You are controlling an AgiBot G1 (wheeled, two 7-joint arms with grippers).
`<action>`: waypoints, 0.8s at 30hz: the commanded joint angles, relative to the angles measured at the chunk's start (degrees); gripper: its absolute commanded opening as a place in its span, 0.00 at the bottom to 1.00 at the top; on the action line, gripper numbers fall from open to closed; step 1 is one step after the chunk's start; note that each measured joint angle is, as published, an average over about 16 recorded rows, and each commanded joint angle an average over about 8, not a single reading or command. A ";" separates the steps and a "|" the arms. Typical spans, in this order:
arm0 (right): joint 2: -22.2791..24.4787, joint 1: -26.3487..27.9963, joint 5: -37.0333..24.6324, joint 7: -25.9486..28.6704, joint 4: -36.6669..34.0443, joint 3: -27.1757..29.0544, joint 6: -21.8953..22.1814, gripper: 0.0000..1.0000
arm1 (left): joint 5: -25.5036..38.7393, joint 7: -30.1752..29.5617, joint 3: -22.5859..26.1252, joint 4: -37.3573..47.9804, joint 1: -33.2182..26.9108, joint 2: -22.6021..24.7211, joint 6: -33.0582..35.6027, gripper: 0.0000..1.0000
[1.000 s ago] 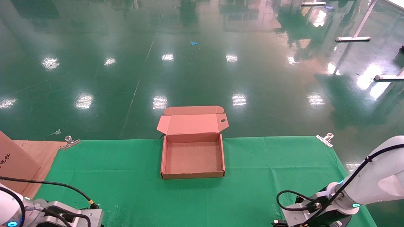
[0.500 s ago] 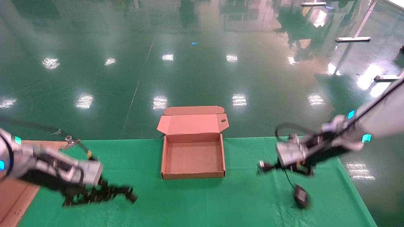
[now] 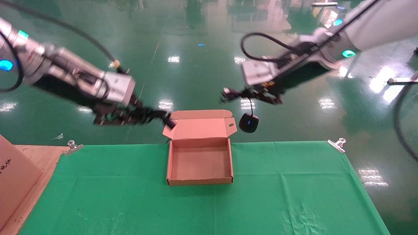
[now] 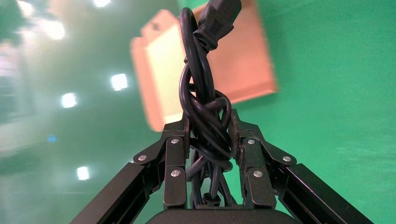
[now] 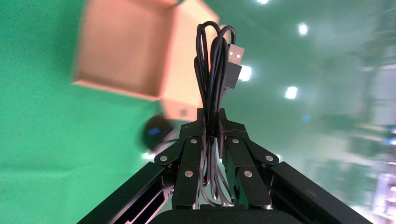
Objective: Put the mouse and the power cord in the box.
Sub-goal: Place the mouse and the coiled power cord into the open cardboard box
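My left gripper is bringing the power cord (image 3: 169, 120) to the box's opening. My right gripper should hold the dangling mouse beside the box until the cord is inside.
The box (image 3: 199, 163) lies open on the green cloth, its lid folded back and its inside bare. My left gripper (image 3: 143, 115) hangs above and left of the lid, shut on the coiled power cord (image 3: 165, 119). In the left wrist view the cord (image 4: 198, 88) is squeezed between the pads of that gripper (image 4: 209, 123), its plug pointing toward the box (image 4: 247, 65). My right gripper (image 3: 235, 94) is high behind the lid's right corner, shut on the mouse's thin bundled cable (image 5: 212, 70). The mouse (image 3: 249, 123) dangles below it, also visible in the right wrist view (image 5: 156, 132).
The green cloth (image 3: 294, 195) is held by metal clips at the far left (image 3: 72, 147) and far right (image 3: 336, 144). A brown cardboard sheet (image 3: 13, 176) leans at the left on bare wood. Beyond the table's far edge is glossy green floor.
Both arms rose from low at the table's front and swung inward toward the box's lid. The left carried the power cord up; the right lifted the mouse off the cloth by its cable.
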 commanded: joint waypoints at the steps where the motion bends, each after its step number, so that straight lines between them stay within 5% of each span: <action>1: -1.01 0.24 0.66 0.90 1.90 0.33 2.07 0.00 | -0.29 -0.18 -0.28 0.26 -1.74 1.28 -1.27 0.00; 8: -0.89 -2.30 2.80 4.56 8.67 -1.43 7.89 0.00 | 0.07 0.63 -0.25 1.86 -2.69 3.46 -7.45 0.00; 20: -0.50 -1.98 4.97 8.56 10.57 -5.51 7.21 0.00 | -1.80 3.14 -1.50 2.99 2.14 6.14 -12.38 0.00; 24: -0.28 -1.93 5.46 8.79 9.62 -6.51 6.40 0.00 | -2.70 2.00 -2.04 1.65 7.37 7.30 -19.50 0.00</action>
